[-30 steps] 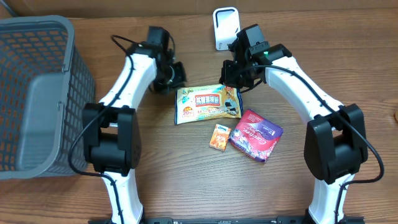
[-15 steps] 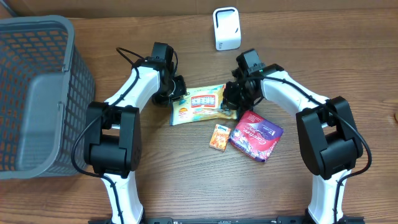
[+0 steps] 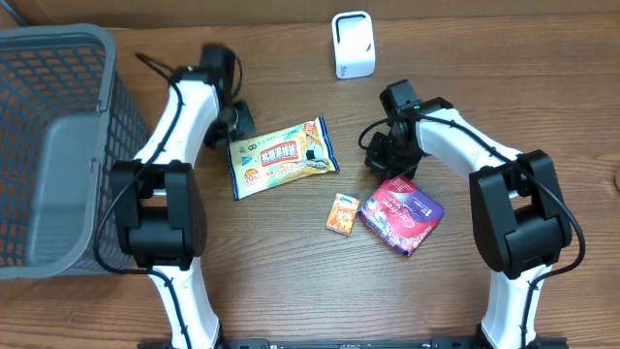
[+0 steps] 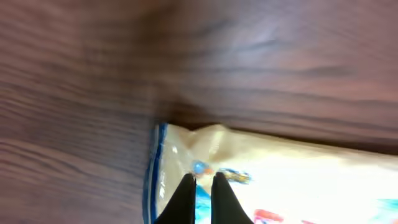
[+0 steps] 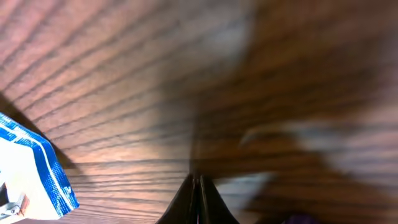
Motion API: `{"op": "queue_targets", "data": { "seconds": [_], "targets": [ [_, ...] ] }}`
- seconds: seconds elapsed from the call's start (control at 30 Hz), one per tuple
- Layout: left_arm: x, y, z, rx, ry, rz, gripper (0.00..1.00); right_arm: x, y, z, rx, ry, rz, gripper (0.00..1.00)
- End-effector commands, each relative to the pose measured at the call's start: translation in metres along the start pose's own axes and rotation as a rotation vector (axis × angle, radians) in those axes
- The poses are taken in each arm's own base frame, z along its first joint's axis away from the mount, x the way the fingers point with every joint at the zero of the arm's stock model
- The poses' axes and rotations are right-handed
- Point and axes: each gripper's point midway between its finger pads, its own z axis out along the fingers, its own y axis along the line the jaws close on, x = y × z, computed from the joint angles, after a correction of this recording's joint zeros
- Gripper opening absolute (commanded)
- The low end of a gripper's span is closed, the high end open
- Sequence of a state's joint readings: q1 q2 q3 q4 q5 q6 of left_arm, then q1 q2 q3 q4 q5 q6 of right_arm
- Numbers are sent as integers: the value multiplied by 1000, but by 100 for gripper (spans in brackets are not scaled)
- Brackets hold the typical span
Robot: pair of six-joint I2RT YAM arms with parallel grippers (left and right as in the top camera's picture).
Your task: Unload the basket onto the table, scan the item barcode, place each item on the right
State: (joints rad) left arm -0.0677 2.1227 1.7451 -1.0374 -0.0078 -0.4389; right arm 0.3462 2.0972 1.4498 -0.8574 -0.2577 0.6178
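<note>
My left gripper is over the packet's end far from the scanner [image 3: 240, 167]. It should move back while my right gripper grabs the packet near its other end [image 3: 318, 147].
A yellow and white snack packet [image 3: 283, 155] with a blue edge lies tilted on the wooden table, printed face up; no barcode shows. My left gripper [image 3: 235, 131] sits at its upper left corner. In the left wrist view its gripper [image 4: 203, 179] has its dark fingers nearly together on the packet [image 4: 292, 174] just inside the blue edge. My right gripper [image 3: 380, 155] is shut and empty over bare wood, right of the packet and above a purple packet [image 3: 402, 213]. In the right wrist view that gripper [image 5: 198, 179] points at wood, with the packet's blue corner [image 5: 34, 177] at lower left. The white scanner [image 3: 353, 44] stands at the back.
A grey mesh basket [image 3: 58, 145] fills the left side of the table. A small orange sachet [image 3: 342, 213] lies beside the purple packet.
The left gripper has drawn back to the left and the snack packet has slid and turned with it. The right gripper has come off the packet's right end and now sits apart.
</note>
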Motion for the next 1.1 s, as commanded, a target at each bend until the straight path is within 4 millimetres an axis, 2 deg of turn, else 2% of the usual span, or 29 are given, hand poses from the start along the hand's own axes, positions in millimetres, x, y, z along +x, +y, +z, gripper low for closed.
{"op": "queue_targets", "data": {
  "seconds": [0.0,0.07,0.17,0.27,0.43,0.6,0.77,0.83,0.87,0.97,1.07],
  "targets": [
    [-12,-20,-26,74,-29,-4,4,-22,37,-43,-88,-124,-210,4],
    [-7,-26,-27,105,-5,-8,4,-25,60,-56,-165,-144,-280,4],
    [0,-26,-23,97,20,-31,4,-24,93,-64,-310,-151,-335,4],
    [5,-21,-17,68,32,-49,4,-16,128,-65,-441,-144,-382,4],
    [11,-13,-10,31,47,-72,4,0,166,-42,-502,-135,-366,4],
    [16,-2,-2,-22,54,-86,4,20,186,-10,-517,-85,-335,4],
    [26,6,7,-53,79,-101,4,28,179,32,-432,-70,-295,4],
    [28,8,8,-58,87,-100,4,25,167,43,-366,-82,-273,4],
    [30,9,9,-62,94,-100,4,17,147,50,-262,-119,-241,4],
    [31,9,9,-64,97,-100,4,3,114,45,-106,-181,-190,4],
    [31,9,9,-64,97,-100,4,-6,89,30,-6,-217,-151,4]
  ]
}}
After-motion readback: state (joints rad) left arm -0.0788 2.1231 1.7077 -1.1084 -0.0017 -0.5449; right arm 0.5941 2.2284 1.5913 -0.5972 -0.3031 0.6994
